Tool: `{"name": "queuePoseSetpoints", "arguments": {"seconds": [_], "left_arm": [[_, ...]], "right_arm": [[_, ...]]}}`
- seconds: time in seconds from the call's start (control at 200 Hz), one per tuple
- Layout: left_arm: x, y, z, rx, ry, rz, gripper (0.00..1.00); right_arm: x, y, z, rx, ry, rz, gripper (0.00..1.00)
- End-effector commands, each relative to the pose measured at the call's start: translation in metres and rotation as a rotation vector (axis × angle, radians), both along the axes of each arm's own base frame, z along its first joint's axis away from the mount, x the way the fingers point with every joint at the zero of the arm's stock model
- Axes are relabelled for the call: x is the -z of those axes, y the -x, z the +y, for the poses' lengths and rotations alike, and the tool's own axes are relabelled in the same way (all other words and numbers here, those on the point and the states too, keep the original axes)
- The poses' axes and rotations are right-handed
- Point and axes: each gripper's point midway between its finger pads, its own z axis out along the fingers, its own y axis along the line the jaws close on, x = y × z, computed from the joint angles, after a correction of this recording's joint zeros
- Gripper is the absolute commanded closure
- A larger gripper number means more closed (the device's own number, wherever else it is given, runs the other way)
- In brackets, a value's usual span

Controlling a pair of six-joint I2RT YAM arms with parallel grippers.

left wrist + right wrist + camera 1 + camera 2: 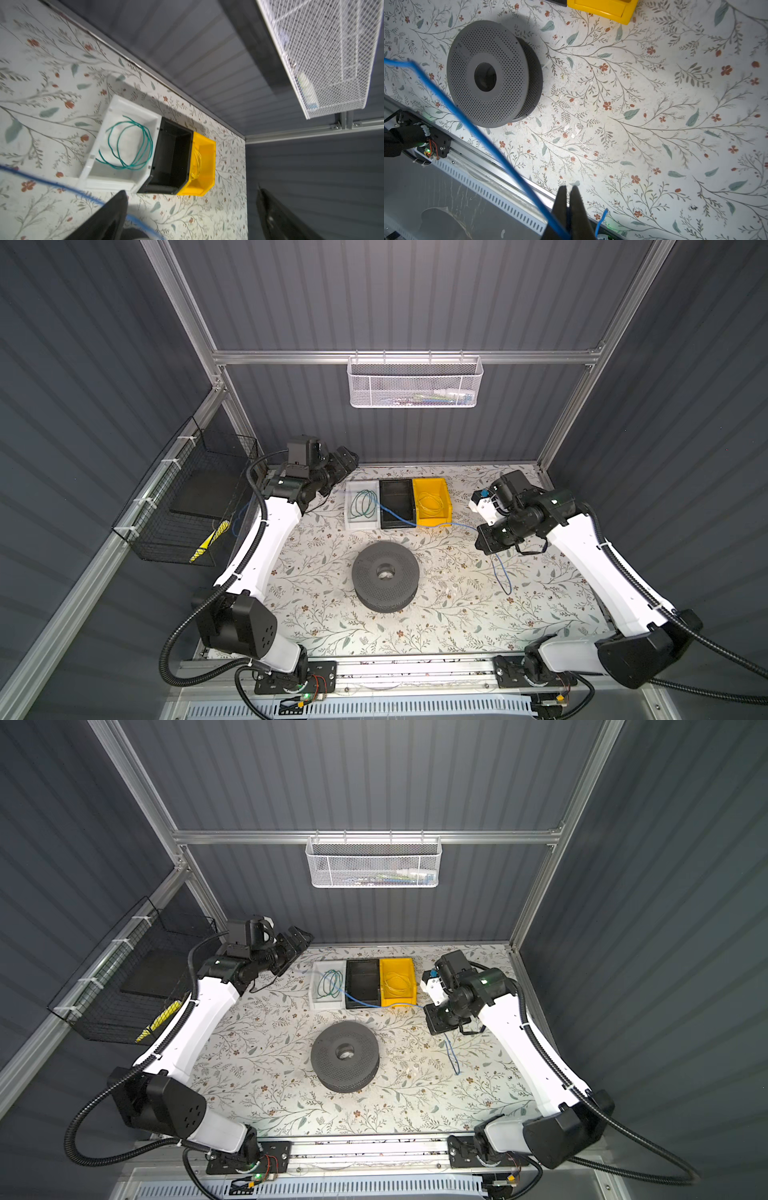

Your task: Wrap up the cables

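Observation:
Next, I take the cable (pixel 463 525) with my left gripper beside my right gripper, because only my right gripper holds the blue cable and its long part lies loose across the bins (pixel 397 515).
The thin blue cable (pixel 436 526) runs from over the white bin, across the black bin's front corner, to my right gripper (pixel 483 541), then hangs in a loop down to the table (pixel 505 580). The right gripper (pixel 569 192) is shut on the cable (pixel 467 122), with a short end (pixel 601 218) sticking out beside the fingers. My left gripper (pixel 340 472) is up at the back left, open (pixel 191 209). A blurred stretch of cable (pixel 52 185) passes beside one finger (pixel 116 209), not clamped. A dark grey perforated spool (pixel 384 576) lies flat mid-table, bare of wire.
Three bins stand in a row at the back: white (pixel 351 526) with a green wire coil (pixel 358 506), black (pixel 397 502), yellow (pixel 442 510) with a yellow wire. A white mesh basket (pixel 415 385) hangs on the back wall, a black wire basket (pixel 187 506) on the left wall.

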Motion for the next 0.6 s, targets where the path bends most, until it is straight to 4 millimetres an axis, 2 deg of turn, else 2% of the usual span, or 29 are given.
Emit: {"name": "queuePoseSetpoints", "arguments": {"seconds": [0.0,0.13,0.26,0.365,0.45,0.485,0.59], "left_arm": [[-0.018,0.026,-0.035,0.232,0.095,-0.018,0.01],[-0.028,0.054,-0.08,0.466,0.147,-0.032,0.01],[-0.033,0.088,-0.13,0.657,0.183,-0.045,0.05],[-0.042,0.104,-0.161,0.741,0.23,-0.116,0.06],[-0.055,0.112,-0.174,0.808,0.186,-0.216,0.11],[-0.062,0.116,-0.177,0.845,0.129,-0.28,0.11],[-0.068,0.115,-0.173,0.868,-0.088,-0.45,0.09]], "right_arm": [[0.004,0.0,-0.009,0.003,0.073,0.035,1.0],[0.004,-0.021,-0.041,0.101,0.245,-0.058,1.0],[-0.008,-0.034,-0.047,0.14,0.236,-0.123,1.0],[-0.023,-0.033,-0.031,0.093,0.144,-0.145,1.0],[-0.029,-0.025,-0.017,0.036,0.073,-0.113,1.0],[-0.03,-0.022,-0.012,0.016,0.049,-0.093,1.0],[-0.033,-0.011,0.003,-0.037,-0.032,-0.04,1.0]]}}
